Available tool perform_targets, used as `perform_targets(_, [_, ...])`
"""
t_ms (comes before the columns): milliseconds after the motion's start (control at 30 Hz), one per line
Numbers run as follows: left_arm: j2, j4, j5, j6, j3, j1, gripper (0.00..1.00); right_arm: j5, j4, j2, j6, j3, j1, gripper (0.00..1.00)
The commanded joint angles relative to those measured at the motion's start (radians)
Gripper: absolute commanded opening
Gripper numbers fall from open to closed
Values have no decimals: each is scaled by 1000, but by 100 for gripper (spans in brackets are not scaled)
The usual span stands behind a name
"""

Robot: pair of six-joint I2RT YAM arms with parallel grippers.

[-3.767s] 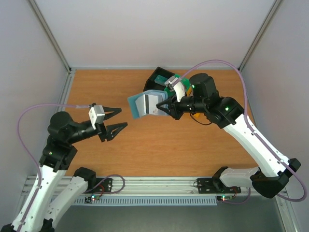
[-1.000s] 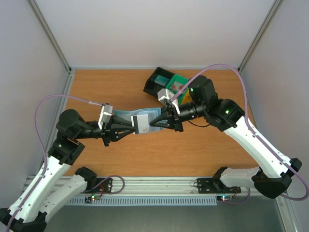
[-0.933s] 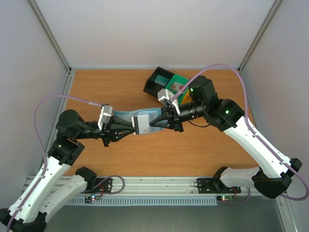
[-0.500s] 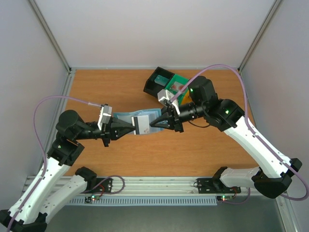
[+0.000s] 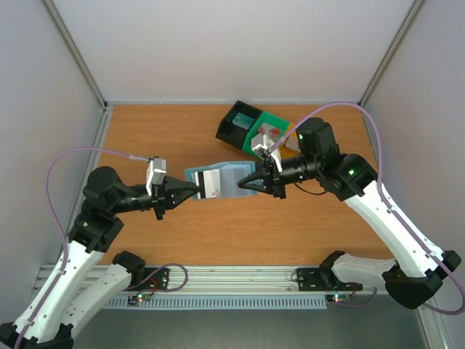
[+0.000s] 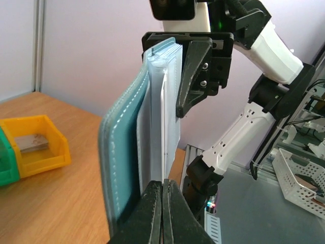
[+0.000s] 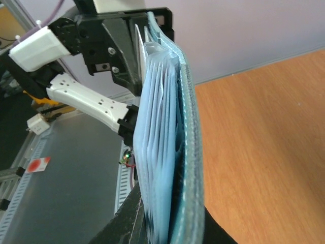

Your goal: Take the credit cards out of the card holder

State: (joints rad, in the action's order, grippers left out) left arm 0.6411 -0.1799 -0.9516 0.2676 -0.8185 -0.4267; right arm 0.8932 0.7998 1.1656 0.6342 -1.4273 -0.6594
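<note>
My right gripper should now hold the card holder until the striped card, pinched alone by my left gripper, comes free, then release the holder on open wood.
The light blue card holder hangs above the table's middle, with my right gripper shut on its right edge. A pale credit card with a dark stripe sticks out of its left side, and my left gripper is shut on that card. In the left wrist view the shut left gripper pinches the card's thin white edge beside the holder's teal cover. In the right wrist view the holder stands edge-on in the right gripper. Other cards are hidden in the pockets.
A black bin and a green bin stand at the back of the table, behind the right wrist. In the left wrist view a yellow bin with a grey object sits at the left on the wood.
My left gripper has closed on the card's edge. The right arm has pulled the holder to the right, so the card is sliding out.
</note>
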Motion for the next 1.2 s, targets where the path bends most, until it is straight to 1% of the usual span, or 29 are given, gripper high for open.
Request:
perform_targets(0, [-22, -44, 42, -56, -25, 11, 0, 8, -1, -44, -5, 33, 52, 1])
perform_targets(267, [-38, -159, 110, -188, -52, 11, 0, 33, -83, -51, -127, 108, 200, 1])
perform_targets(333, [-47, -208, 146, -285, -67, 11, 0, 33, -108, -45, -169, 124, 244, 1])
perform_targets(400, [-56, -279, 190, -424, -90, 11, 0, 32, -132, -39, -201, 136, 279, 1])
perform_targets(467, [-76, -369, 203, -702, -104, 11, 0, 28, -143, -27, -221, 135, 299, 1])
perform_targets(500, [-85, -415, 192, -818, -109, 11, 0, 32, -143, -19, -224, 130, 301, 1])
perform_targets(533, [-93, -468, 170, -1017, -116, 11, 0, 38, -146, -10, -228, 126, 302, 1])
perform_targets(567, [-95, -532, 142, -1173, -125, 11, 0, 43, -148, -2, -234, 121, 301, 1])
perform_targets(600, [-95, -632, 105, -1288, -141, 11, 0, 43, -147, 8, -240, 117, 301, 1])
perform_targets(633, [-93, -726, 70, -1491, -156, 11, 0, 39, -141, 18, -246, 111, 301, 1])
perform_targets(667, [-93, -798, 46, -1620, -165, 11, 0, 27, -129, 34, -252, 106, 301, 1])
perform_targets(700, [-103, -829, 36, -1781, -155, 11, 0, 8, -109, 46, -260, 98, 301, 1])
perform_targets(767, [-136, -784, 49, -1981, -105, 11, 0, -43, -59, 73, -272, 93, 300, 1])
perform_targets(800, [-157, -725, 65, -2053, -68, 11, 0, -59, -37, 84, -279, 98, 299, 1])
perform_targets(867, [-196, -583, 85, -2173, 10, 11, 0, -69, -31, 89, -312, 135, 292, 1])
perform_targets(933, [-221, -471, 72, -2235, 66, 11, 0, -69, -57, 96, -370, 190, 277, 1])
perform_targets(1100, [-278, -385, -3, -2481, 173, 11, 0, -78, -136, 170, -540, 340, 217, 1])
perform_targets(1167, [-298, -393, -24, -2535, 200, 11, 0, -82, -196, 204, -606, 408, 190, 1])
